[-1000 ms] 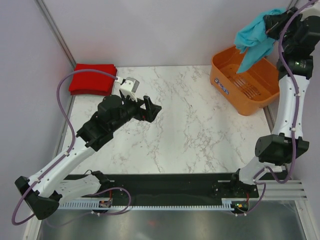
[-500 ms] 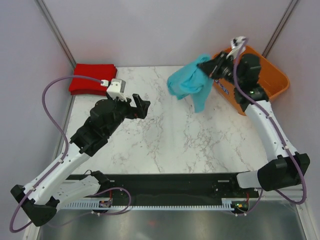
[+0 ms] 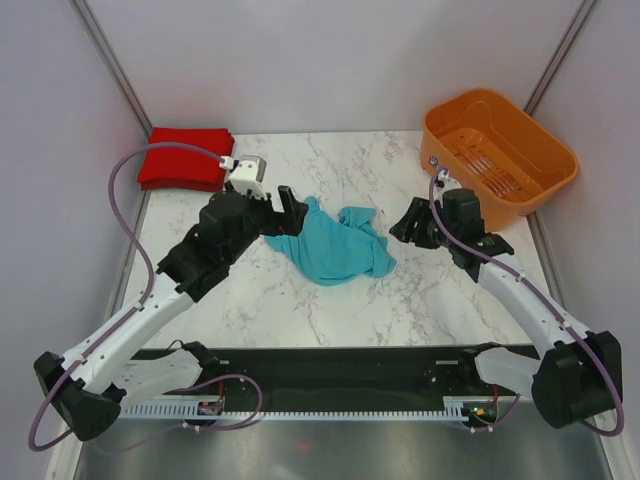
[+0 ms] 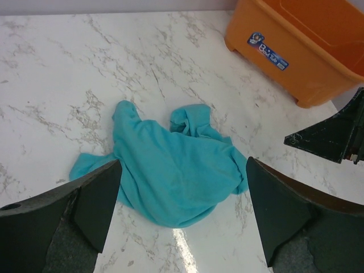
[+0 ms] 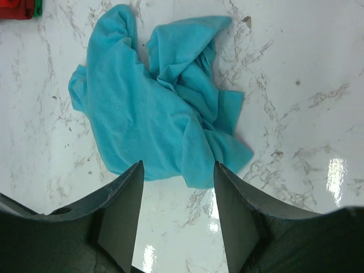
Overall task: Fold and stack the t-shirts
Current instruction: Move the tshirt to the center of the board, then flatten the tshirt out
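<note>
Loose folds (image 3: 364,228) lie over each other in the heap. The teal t-shirt (image 3: 330,252) will spread out into a much wider, draping sheet when I lift and pull it.
The teal t-shirt (image 3: 335,245) lies crumpled in a heap on the marble table, near its middle. It lies in the middle of the left wrist view (image 4: 170,170) and the right wrist view (image 5: 153,114), with bare marble around it. The red t-shirt (image 3: 187,157) sits folded at the table's back left corner, and a sliver of it shows in the right wrist view (image 5: 14,8). My left gripper (image 3: 287,205) hovers at the heap's left edge, wide open and empty (image 4: 183,168). My right gripper (image 3: 405,225) is just right of the heap, open, with nothing between its fingers (image 5: 177,168).
The orange slotted basket (image 3: 500,150) stands at the back right, also seen from the left wrist (image 4: 296,51). Grey walls close in the table on both sides. Bare marble (image 3: 330,310) lies in front of the heap.
My right arm swung from above the basket down to the table's middle with the teal t-shirt, then opened and let it fall. The left gripper shifted slightly right, toward the heap.
</note>
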{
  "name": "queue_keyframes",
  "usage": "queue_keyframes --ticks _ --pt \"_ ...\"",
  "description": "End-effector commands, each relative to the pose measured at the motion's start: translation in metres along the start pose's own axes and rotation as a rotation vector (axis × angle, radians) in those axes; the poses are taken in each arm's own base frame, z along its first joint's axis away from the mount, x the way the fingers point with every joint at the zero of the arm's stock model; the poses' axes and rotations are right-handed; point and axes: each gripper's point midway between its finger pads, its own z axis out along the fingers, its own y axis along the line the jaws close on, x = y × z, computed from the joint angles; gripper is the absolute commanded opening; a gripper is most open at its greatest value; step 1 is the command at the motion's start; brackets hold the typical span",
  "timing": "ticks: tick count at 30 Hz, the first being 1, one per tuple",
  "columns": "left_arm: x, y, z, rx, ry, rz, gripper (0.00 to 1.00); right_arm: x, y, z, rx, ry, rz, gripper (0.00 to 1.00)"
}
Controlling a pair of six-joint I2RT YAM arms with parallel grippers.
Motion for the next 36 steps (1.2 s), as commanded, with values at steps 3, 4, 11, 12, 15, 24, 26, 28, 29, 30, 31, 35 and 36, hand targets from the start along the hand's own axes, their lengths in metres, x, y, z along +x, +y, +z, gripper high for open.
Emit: queue_keyframes --ticks 3,4,11,12,15,24,26,28,29,30,31,35,36 --pt "0.014 -0.014 0.018 0.048 0.055 -0.044 0.98 0.040 -0.028 0.009 0.045 0.034 0.025 0.58" --pt "0.022 -0.011 0.024 0.037 0.080 -0.048 0.98 0.044 -0.028 0.012 0.036 0.035 0.026 0.57" --pt "0.110 0.010 0.062 0.044 0.446 -0.312 0.84 0.052 -0.037 0.046 0.030 0.072 0.013 0.56" --pt "0.129 0.025 0.067 -0.013 0.486 -0.340 0.84 0.057 -0.038 0.051 0.031 0.094 0.020 0.55" --pt "0.159 0.048 0.069 -0.107 0.544 -0.384 0.84 0.071 -0.028 0.056 -0.003 0.128 0.014 0.54" --pt "0.226 0.073 0.091 -0.230 0.707 -0.383 0.78 0.084 -0.004 0.067 -0.086 0.114 -0.058 0.35" --pt "0.228 0.070 0.100 -0.215 0.723 -0.382 0.58 0.072 -0.001 0.066 -0.078 0.085 -0.074 0.20" --pt "0.222 0.062 0.107 -0.165 0.727 -0.374 0.18 0.048 0.009 0.060 -0.067 0.048 -0.110 0.00" --pt "0.203 0.053 0.116 -0.124 0.694 -0.377 0.09 0.033 0.013 0.057 -0.048 0.011 -0.125 0.00" --pt "0.189 0.046 0.119 -0.093 0.671 -0.381 0.03 0.023 0.016 0.052 -0.032 0.004 -0.136 0.00" --pt "0.173 0.039 0.119 -0.062 0.647 -0.387 0.02 -0.003 0.030 0.038 -0.034 -0.036 -0.162 0.00" --pt "0.051 0.005 0.106 0.053 0.409 -0.345 0.02 -0.076 0.072 -0.019 -0.046 -0.196 -0.211 0.00" --pt "0.034 0.001 0.100 0.063 0.375 -0.333 0.02 -0.084 0.078 -0.032 -0.045 -0.211 -0.218 0.00"
